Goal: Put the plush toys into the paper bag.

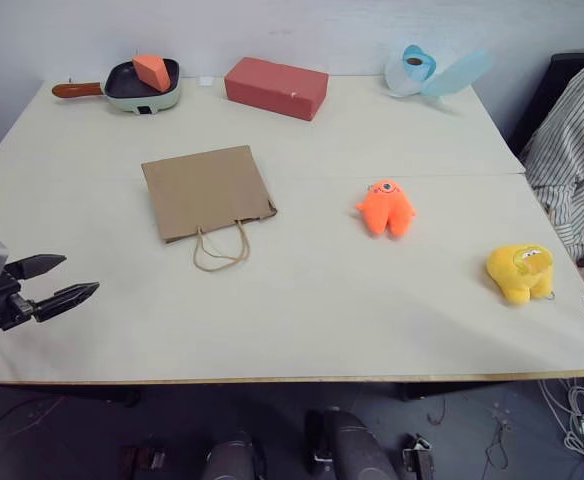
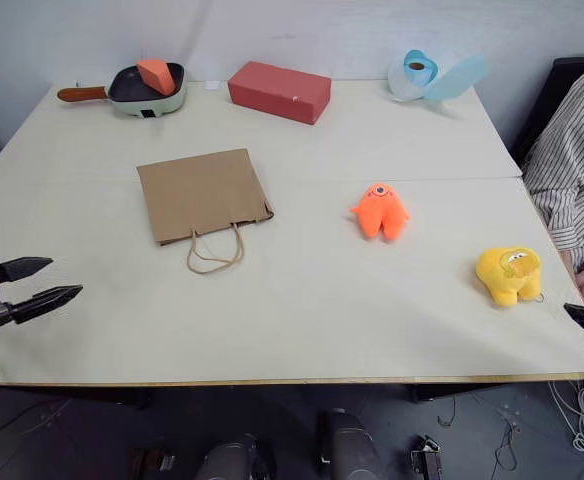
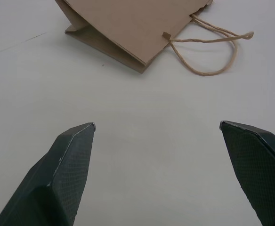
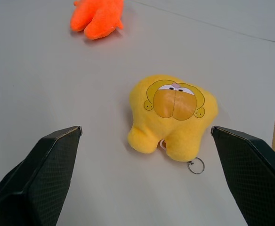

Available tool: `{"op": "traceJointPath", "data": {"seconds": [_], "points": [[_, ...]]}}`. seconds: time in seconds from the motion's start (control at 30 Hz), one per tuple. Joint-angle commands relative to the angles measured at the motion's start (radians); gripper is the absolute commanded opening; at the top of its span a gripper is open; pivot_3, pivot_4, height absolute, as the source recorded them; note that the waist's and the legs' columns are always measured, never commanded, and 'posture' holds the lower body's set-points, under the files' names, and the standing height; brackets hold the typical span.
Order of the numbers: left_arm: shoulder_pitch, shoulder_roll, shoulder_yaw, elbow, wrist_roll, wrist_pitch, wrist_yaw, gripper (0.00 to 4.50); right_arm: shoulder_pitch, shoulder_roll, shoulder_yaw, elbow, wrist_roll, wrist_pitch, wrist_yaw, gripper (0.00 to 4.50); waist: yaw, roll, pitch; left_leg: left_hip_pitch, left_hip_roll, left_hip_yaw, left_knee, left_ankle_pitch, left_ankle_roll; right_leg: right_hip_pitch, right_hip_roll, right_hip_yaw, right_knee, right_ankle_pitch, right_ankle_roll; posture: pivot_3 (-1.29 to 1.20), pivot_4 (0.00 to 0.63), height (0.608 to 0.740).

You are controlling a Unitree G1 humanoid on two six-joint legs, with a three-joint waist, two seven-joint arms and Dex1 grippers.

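Observation:
The flat paper bag (image 1: 208,192) will spread open at its front edge when the robot lifts a handle, because twine handles (image 1: 222,250) hang from that edge.
The brown paper bag (image 1: 207,190) lies flat on the table, left of centre, its twine handles (image 1: 220,248) toward the front edge. To its right sits the orange one-eyed plush toy (image 1: 386,206). The yellow plush toy (image 1: 519,272) rests near the right edge, a small key ring beside it. My left gripper (image 1: 80,275) hovers open and empty at the front left, pointing toward the bag (image 3: 128,28), well short of it. My right gripper (image 4: 146,128) stands open and empty, with the yellow toy (image 4: 173,117) just beyond its fingertips and the orange toy (image 4: 97,16) farther off.
At the back stand a pan (image 1: 142,82) holding an orange wedge block, a red brick-shaped block (image 1: 275,87) and a pale blue and white object (image 1: 434,70). A person in a striped shirt (image 1: 577,150) sits at the table's right side.

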Motion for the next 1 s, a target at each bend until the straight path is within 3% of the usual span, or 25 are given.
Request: {"op": "traceJointPath", "data": {"seconds": [0.03, 0.3, 0.7, 0.87, 1.0], "points": [[0.027, 0.009, 0.033, -0.021, -0.001, -0.021, -0.02, 4.44, -0.011, -0.019, -0.011, 0.006, -0.004, -0.011, 0.018, 4.5, 0.001, 0.0, 0.0, 0.0, 0.0, 0.0, 0.0, 0.0, 0.0, 0.0, 0.0, 0.0, 0.0, 0.0, 0.0, 0.0, 0.15, 0.74], [0.056, 0.003, 0.025, -0.024, 0.009, -0.022, -0.016, 4.44, -0.025, -0.01, -0.015, 0.03, -0.016, -0.021, 0.028, 4.5, -0.001, 0.0, 0.0, 0.0, 0.0, 0.0, 0.001, 0.0, 0.0, 0.0, 0.0, 0.0, 0.001, 0.0, 0.0, 0.0, 0.15, 0.74], [-0.033, 0.002, -0.037, 0.019, 0.016, -0.03, -0.014, 4.44, -0.031, -0.014, -0.059, 0.059, -0.007, -0.024, 0.007, 4.5, -0.002, 0.0, 0.0, 0.0, 0.0, 0.0, 0.001, 0.0, 0.0, 0.0, 0.0, 0.0, 0.001, 0.0, 0.0, 0.0, 0.15, 0.74], [-0.136, 0.007, -0.179, -0.021, 0.046, -0.091, -0.061, 4.44, -0.056, 0.001, -0.029, -0.155, 0.094, 0.109, -0.026, 4.5, -0.001, 0.001, 0.0, 0.0, 0.0, 0.0, 0.002, 0.0, 0.0, 0.0, 0.0, 0.001, 0.003, 0.0, 0.0, 0.0, 0.15, 0.74], [-0.32, -0.004, -0.401, 0.002, 0.177, -0.226, -0.105, 4.44, -0.107, 0.058, 0.084, -0.482, 0.262, 0.238, -0.138, 4.5, 0.002, 0.0, 0.0, 0.0, 0.0, 0.0, 0.003, 0.001, -0.002, 0.0, 0.0, 0.0, 0.005, 0.0, 0.0, 0.0, 0.15, 0.74]]}}
